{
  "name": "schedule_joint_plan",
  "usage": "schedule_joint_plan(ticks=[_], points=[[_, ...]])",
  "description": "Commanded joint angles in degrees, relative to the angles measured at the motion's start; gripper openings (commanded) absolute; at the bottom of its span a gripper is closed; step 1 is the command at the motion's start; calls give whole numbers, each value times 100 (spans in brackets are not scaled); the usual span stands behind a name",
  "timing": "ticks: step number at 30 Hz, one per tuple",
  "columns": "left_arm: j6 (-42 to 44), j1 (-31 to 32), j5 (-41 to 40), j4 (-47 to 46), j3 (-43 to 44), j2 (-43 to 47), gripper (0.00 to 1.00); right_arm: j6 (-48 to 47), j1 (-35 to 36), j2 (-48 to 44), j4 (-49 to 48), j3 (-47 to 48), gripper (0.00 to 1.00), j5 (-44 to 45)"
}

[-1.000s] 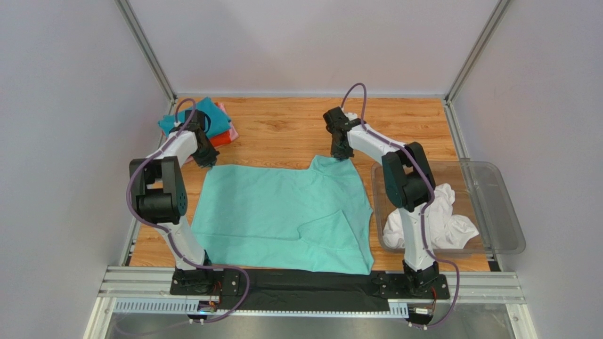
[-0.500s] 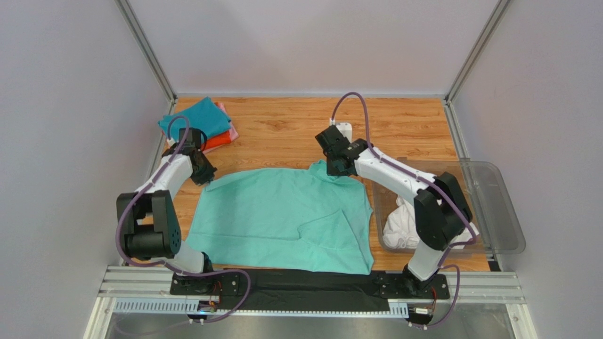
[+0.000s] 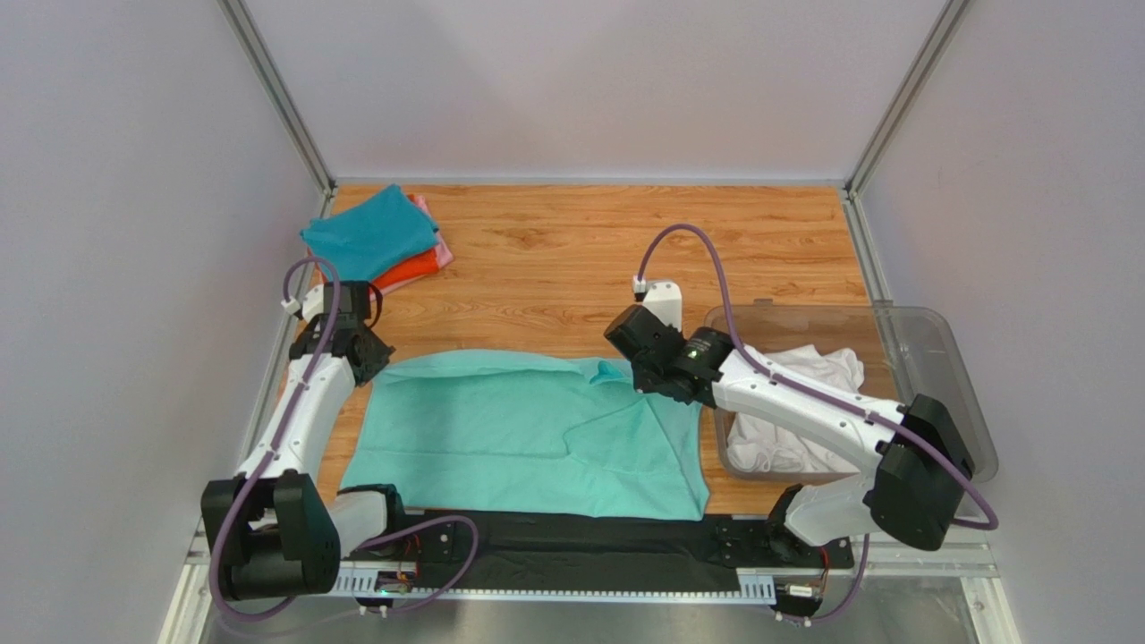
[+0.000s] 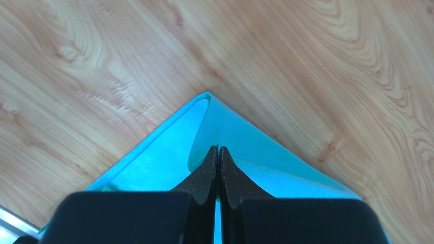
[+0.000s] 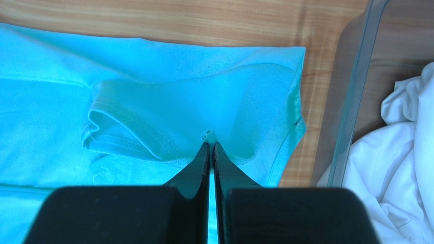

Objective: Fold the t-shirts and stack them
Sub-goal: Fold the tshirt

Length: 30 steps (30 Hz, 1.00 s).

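Note:
The flap (image 5: pixel 204 104) in my right gripper is hanging over the body of the mint-green t-shirt. I should go on pulling the flap toward the t-shirt's near edge (image 3: pixel 632 513) until it lies flat, then let go.
The mint-green t-shirt (image 3: pixel 524 430) lies on the wooden table, its far edge folded toward the near side. My left gripper (image 3: pixel 363 360) is shut on its far left corner (image 4: pixel 204 109), with cloth pinched between the fingers. My right gripper (image 3: pixel 649 380) is shut on the shirt's far right edge (image 5: pixel 209 134), where a fold of cloth bunches. A folded stack sits at the far left: the teal-blue shirt (image 3: pixel 366 231) on top, the orange-red one (image 3: pixel 414 269) below, the pink edge (image 3: pixel 425 208) behind. The white shirt (image 3: pixel 800 396) lies crumpled in the bin.
The clear plastic bin (image 3: pixel 941 389) stands at the right, close to my right arm; its wall shows in the right wrist view (image 5: pixel 351 96). A black mat (image 3: pixel 578 530) runs along the near edge. Metal frame posts stand at the back corners.
Both grippers have pulled the shirt's far edge toward the near side, folding it over. The right arm swung down beside the bin; the left arm drew back from the stack.

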State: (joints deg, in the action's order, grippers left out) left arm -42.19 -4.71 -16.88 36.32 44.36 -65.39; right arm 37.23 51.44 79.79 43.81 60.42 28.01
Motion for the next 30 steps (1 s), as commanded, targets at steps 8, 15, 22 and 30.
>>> schedule_joint_plan(ticks=[8,15,22,30], points=[[-316,-56,-403,244,-296,316,0,626,762,-868,259,-558,0,222],[-281,-56,-412,280,-384,360,0,890,1070,-1035,268,-874,0,231],[-298,-56,-412,262,-551,430,0,1136,1350,-1080,233,-1129,0,223],[-333,-48,-465,271,-692,342,15,1514,1632,-930,31,-1445,3,73]])
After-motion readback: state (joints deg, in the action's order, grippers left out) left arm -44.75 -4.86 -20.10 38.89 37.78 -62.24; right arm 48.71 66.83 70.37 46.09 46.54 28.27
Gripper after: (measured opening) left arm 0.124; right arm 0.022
